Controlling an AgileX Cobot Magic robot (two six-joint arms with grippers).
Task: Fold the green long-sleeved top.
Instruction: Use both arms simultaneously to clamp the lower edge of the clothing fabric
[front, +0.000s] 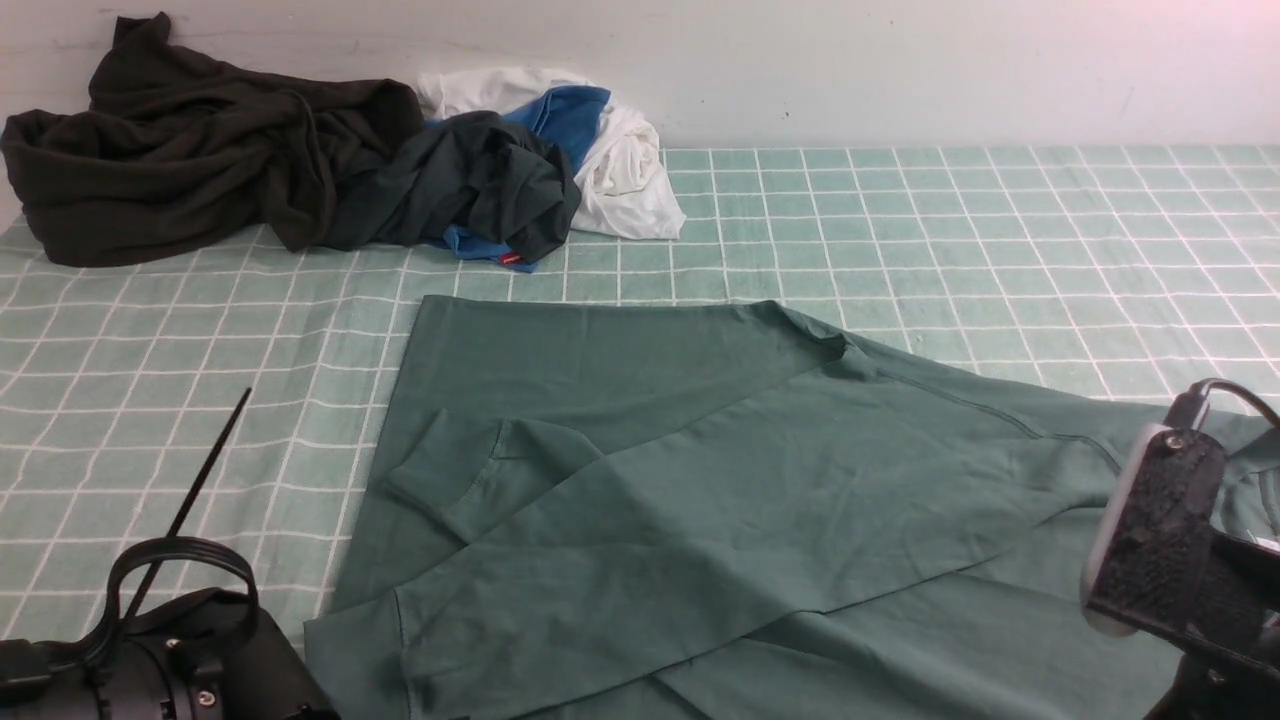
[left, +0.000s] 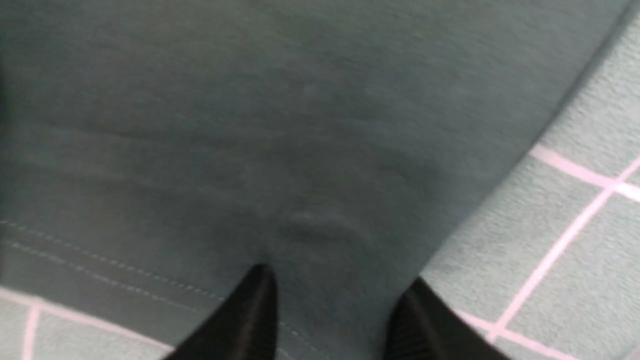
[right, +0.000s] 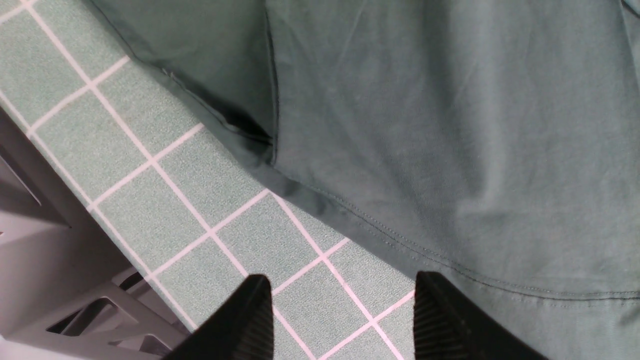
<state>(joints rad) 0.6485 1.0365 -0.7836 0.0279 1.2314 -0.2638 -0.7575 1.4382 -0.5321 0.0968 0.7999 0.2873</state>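
Note:
My gripper will fold the hem over, and the green long-sleeved top (front: 540, 354) should bend and cover the sleeve, since the sleeve lies flat across the body (front: 636, 600).
The green long-sleeved top (front: 720, 470) lies spread on the checked cloth, a sleeve folded across its body, the cuff at the left. My left gripper (left: 337, 280) is open, its fingers straddling the top's hem fabric (left: 300, 150) close above it; only the arm's body shows at the front view's bottom left. My right gripper (right: 342, 285) is open over bare checked cloth just beside the top's stitched edge (right: 450, 150); nothing is between its jaws. Its wrist shows at the front view's lower right. The logo print is hidden.
A very dark garment (front: 200, 150) is heaped at the back left, beside a dark shirt with blue fabric (front: 490, 190) and a white cloth (front: 625, 170). The table's edge and a grey frame (right: 60, 280) show in the right wrist view.

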